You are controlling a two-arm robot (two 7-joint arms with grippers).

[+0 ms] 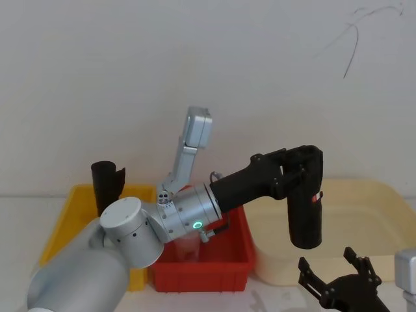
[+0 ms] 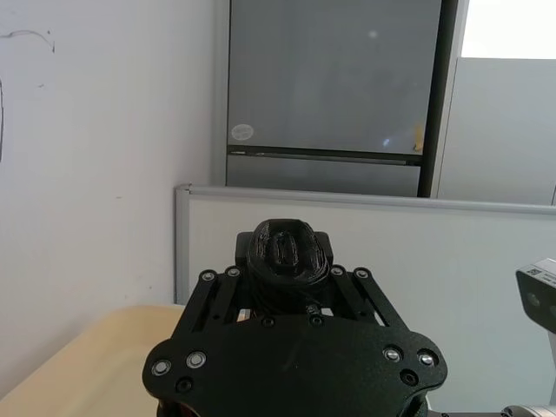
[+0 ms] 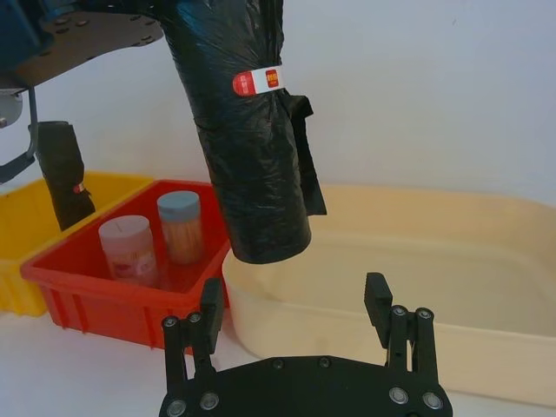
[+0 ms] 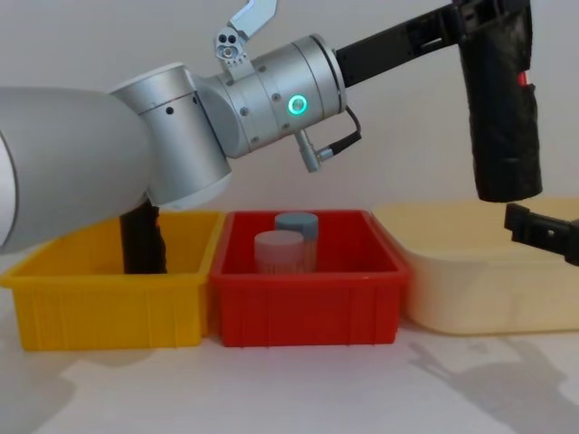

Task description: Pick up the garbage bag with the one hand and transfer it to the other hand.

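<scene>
My gripper has the garbage bag (image 4: 503,113) hanging straight with its label across the wrap (image 3: 258,81), so the bag will stay tightly rolled when I carry it.
The garbage bag (image 1: 305,218), a black crinkled roll with a red and white label, hangs upright above the cream tub (image 1: 370,214). My left gripper (image 1: 300,162) is shut on its upper end, reaching in from the left. The left wrist view shows the roll's top end (image 2: 287,252) between the jaws. My right gripper (image 1: 333,270) stands open just below and in front of the bag's lower end (image 3: 261,217), apart from it, its fingers (image 3: 211,300) pointing up. In the chest view the bag (image 4: 502,108) hangs above a right finger (image 4: 543,233).
A second black roll with a notched top (image 1: 107,185) stands in the yellow bin (image 4: 99,312) at the left. The red bin (image 4: 308,312) in the middle holds two jars (image 3: 128,248) (image 3: 180,224). A white wall closes off the back.
</scene>
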